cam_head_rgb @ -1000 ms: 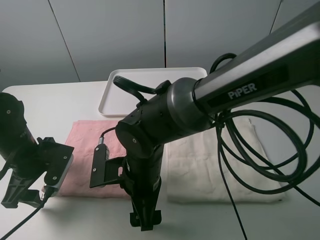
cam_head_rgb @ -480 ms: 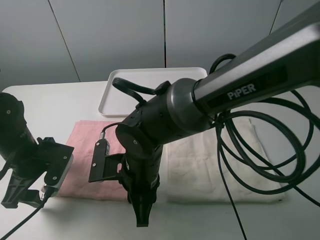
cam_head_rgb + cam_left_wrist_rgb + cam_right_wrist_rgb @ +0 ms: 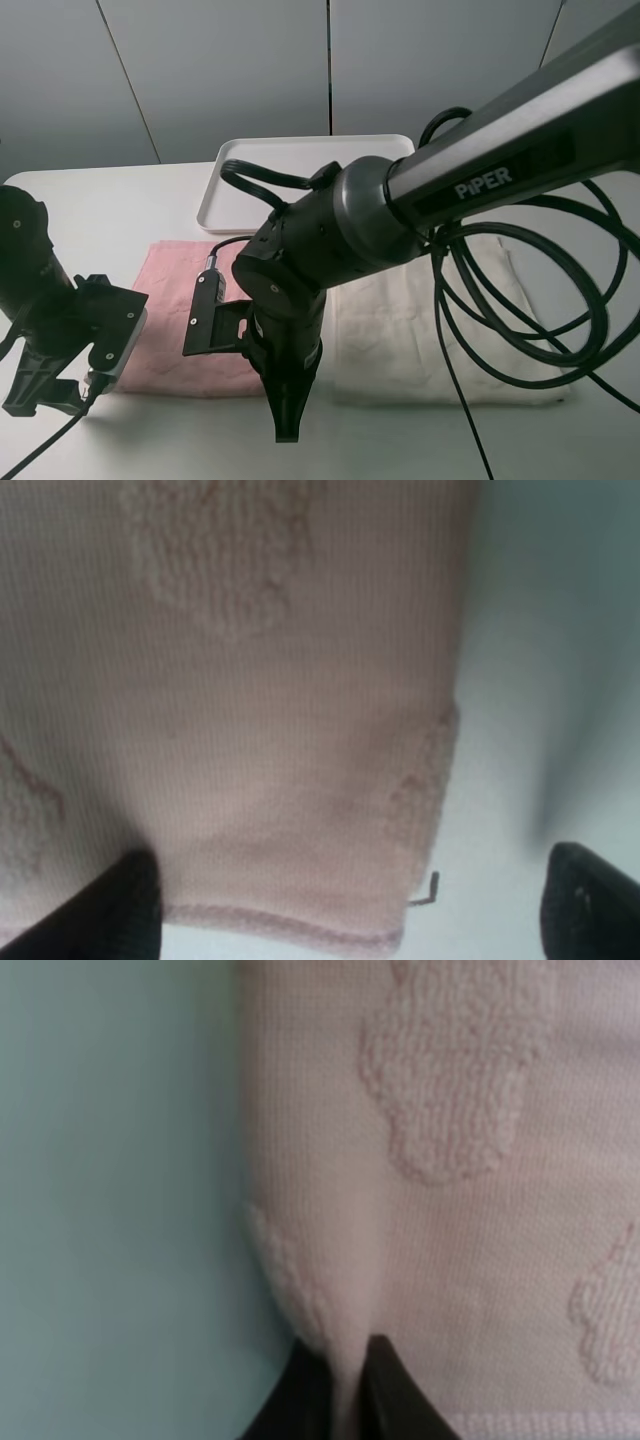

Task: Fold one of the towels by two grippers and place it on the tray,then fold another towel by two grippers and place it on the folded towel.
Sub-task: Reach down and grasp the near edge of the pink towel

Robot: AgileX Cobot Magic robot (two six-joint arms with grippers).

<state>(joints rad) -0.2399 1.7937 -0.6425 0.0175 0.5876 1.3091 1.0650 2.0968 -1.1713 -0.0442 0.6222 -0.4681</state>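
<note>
The pink towel's near corner is loose between the open fingers of my left gripper. My left gripper should pinch that corner before both grippers fold the towel.
The pale pink towel lies flat on the white table, with the cream towel flat to its right. The white tray stands behind them, with nothing on it. My right gripper reaches across the middle to the pink towel's near right corner. In the right wrist view that gripper is shut, pinching a raised ridge of the pink towel by its edge. My left gripper is at the near left corner. There its fingers stand wide open astride the pink towel corner.
Thick black cables from the right arm loop over the cream towel's right side. Bare white table shows left of the tray and along the front edge. A grey panelled wall rises behind the table.
My right gripper's fingers have gone from splayed apart to closed together on the pink towel's near right edge. The left arm has not moved.
</note>
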